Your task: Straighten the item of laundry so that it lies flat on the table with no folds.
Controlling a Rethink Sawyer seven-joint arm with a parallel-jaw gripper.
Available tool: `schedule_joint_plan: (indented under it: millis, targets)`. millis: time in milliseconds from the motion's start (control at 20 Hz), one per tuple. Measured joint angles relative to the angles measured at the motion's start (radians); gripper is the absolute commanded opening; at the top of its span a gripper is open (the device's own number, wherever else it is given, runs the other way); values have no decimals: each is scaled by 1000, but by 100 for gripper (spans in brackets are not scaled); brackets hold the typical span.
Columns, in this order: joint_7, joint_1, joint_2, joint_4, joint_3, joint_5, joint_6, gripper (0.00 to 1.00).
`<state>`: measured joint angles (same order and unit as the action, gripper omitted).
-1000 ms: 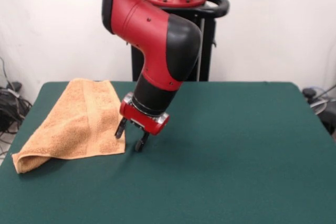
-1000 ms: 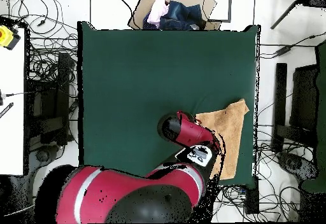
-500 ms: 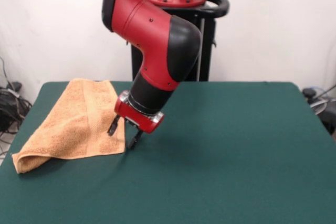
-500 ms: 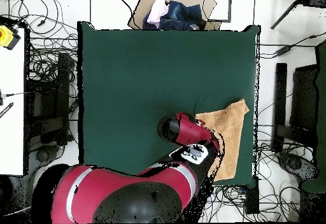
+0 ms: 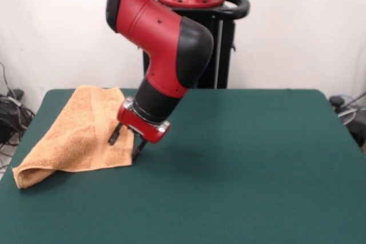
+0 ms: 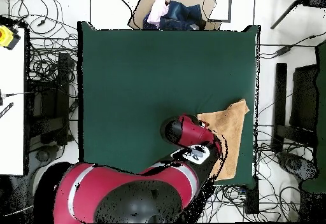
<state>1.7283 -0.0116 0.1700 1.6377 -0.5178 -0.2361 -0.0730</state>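
I expect the whole towel [image 5: 86, 132] to slide along, still folded, when I pull its near corner, because the rolled fold [image 5: 33, 174] lies away from my gripper.
The item of laundry, an orange-tan towel [image 5: 80, 132], lies at the left side of the green table [image 5: 246, 164], folded over itself with a rolled fold at its near left corner. In the overhead view the towel [image 6: 230, 132] sits near the table's right edge, partly hidden under the arm. My gripper [image 5: 124, 144] stands open over the towel's near right corner. One finger is above the cloth and the other is at its edge, low to the table.
A cardboard box of clothes [image 6: 173, 11] sits beyond the table's far edge in the overhead view. Cables and black stands surround the table. The towel lies close to the table's edge.
The gripper has moved toward the towel, from beside its near corner to over that corner, at the same height. The towel's near right corner has shifted slightly to the left.
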Motion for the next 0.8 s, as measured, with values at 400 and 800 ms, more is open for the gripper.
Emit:
schedule_joint_plan:
  millis: [400,800]
  targets:
    - [0,45,-51,0,-61,36,50,100]
    - [0,68,-82,-1,-97,44,63,100]
